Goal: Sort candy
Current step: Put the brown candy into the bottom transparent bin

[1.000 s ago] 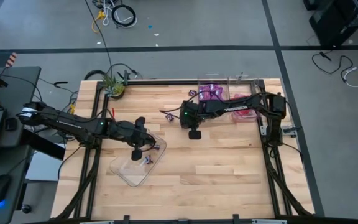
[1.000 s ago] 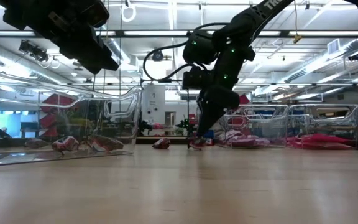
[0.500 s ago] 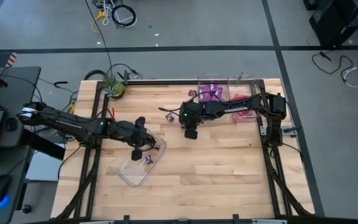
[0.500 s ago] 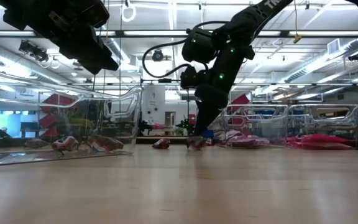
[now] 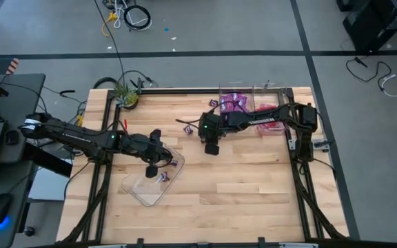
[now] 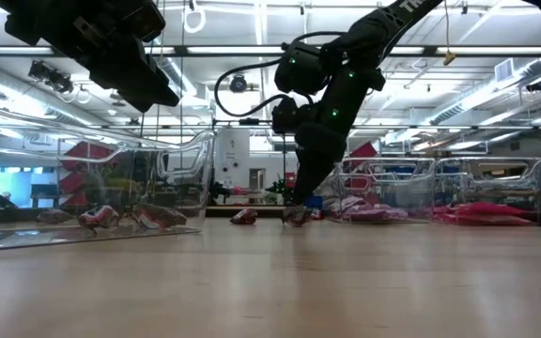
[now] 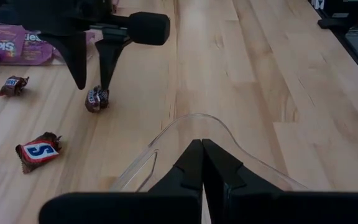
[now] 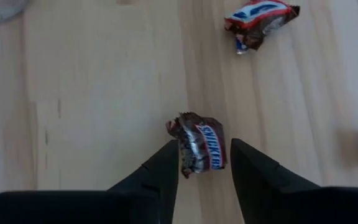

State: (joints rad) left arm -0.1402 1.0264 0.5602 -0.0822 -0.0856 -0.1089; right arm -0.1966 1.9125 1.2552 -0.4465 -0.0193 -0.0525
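Note:
The brown candy (image 8: 201, 143) is under my right gripper, but the clear tray (image 5: 145, 190) is under my left gripper. My right gripper should pass the candy to my left gripper.
A small brown wrapped candy (image 8: 199, 149) lies on the wooden table (image 5: 253, 179). My right gripper (image 8: 201, 165) points steeply down over it, open, with one finger on either side of the candy; the left wrist view shows the same candy (image 7: 96, 99) under those fingertips (image 7: 107, 65). Whether a finger touches the wrapper I cannot tell. My left gripper (image 7: 202, 155) is shut and holds nothing. It hangs above the rim of a clear tray (image 5: 147, 186) at the near left, in which a few candies (image 5: 163, 176) lie.
Loose candies lie near my right gripper: a red-and-blue piece (image 7: 37, 151), a brown one (image 7: 12, 85), another (image 8: 260, 18). At the far right stand clear trays with purple packets (image 5: 234, 103) and red packets (image 5: 271, 118). A small plant (image 5: 126, 96) sits at the far left corner.
My right gripper has rolled a little about its own pointing line while staying in place over the brown candy. The candy has stayed on the table.

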